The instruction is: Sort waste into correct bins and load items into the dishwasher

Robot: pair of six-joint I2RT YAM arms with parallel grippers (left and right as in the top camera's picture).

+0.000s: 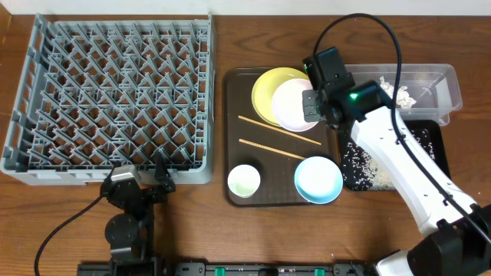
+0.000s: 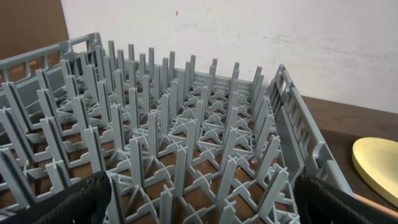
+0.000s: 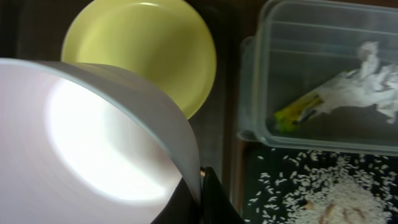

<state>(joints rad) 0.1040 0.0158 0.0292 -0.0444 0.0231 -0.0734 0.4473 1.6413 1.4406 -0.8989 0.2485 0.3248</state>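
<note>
The white bowl is hanging over the yellow plate (image 1: 268, 92), so next I move the bowl back with my right gripper and put it down next to the white cup.
My right gripper (image 1: 313, 106) is shut on the rim of the white bowl (image 1: 291, 103), holding it tilted over the yellow plate (image 1: 268, 86). In the right wrist view the white bowl (image 3: 93, 143) fills the left and my fingers (image 3: 200, 186) pinch its edge. Two chopsticks (image 1: 280, 130), a white cup (image 1: 244, 180) and a light blue bowl (image 1: 318, 180) lie on the brown tray. The clear tub (image 3: 255, 74) holds the napkin (image 3: 367, 81) and green-yellow wrapper (image 3: 295, 112). Rice (image 3: 336, 193) lies in the black tray (image 1: 433, 142). My left gripper (image 2: 202, 211) is open and empty at the front edge of the grey dish rack (image 1: 107, 92).
The dark brown serving tray (image 1: 230, 153) sits between the rack and the two bins. The rack's pegs (image 2: 180, 124) stand right in front of my left fingers. The yellow plate's edge (image 2: 379, 165) shows at the right of the left wrist view.
</note>
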